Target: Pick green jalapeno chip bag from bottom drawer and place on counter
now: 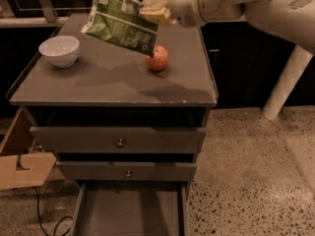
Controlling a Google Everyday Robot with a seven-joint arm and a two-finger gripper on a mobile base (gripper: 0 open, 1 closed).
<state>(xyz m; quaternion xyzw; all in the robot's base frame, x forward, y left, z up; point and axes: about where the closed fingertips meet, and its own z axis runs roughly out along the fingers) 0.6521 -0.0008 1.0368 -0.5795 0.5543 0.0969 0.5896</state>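
Observation:
The chip bag's lower corner [149, 52] hangs by the apple, so my gripper should draw the bag away and lower it onto the clear counter [97, 71] near the bowl.
The green jalapeno chip bag [120, 19] hangs tilted in the air above the counter [98, 82], held at its right edge by my gripper [150, 8], which is shut on it near the top of the view. The bag's lower corner hangs just in front of a red apple [158, 59] on the counter. The bottom drawer [130, 213] is pulled open below, and its floor is bare.
A white bowl [59, 50] sits at the counter's left. Two upper drawers with small knobs [120, 142] are shut. Cardboard pieces [22, 168] and a cable lie on the floor at the left. A white post [285, 85] stands at the right on the speckled floor.

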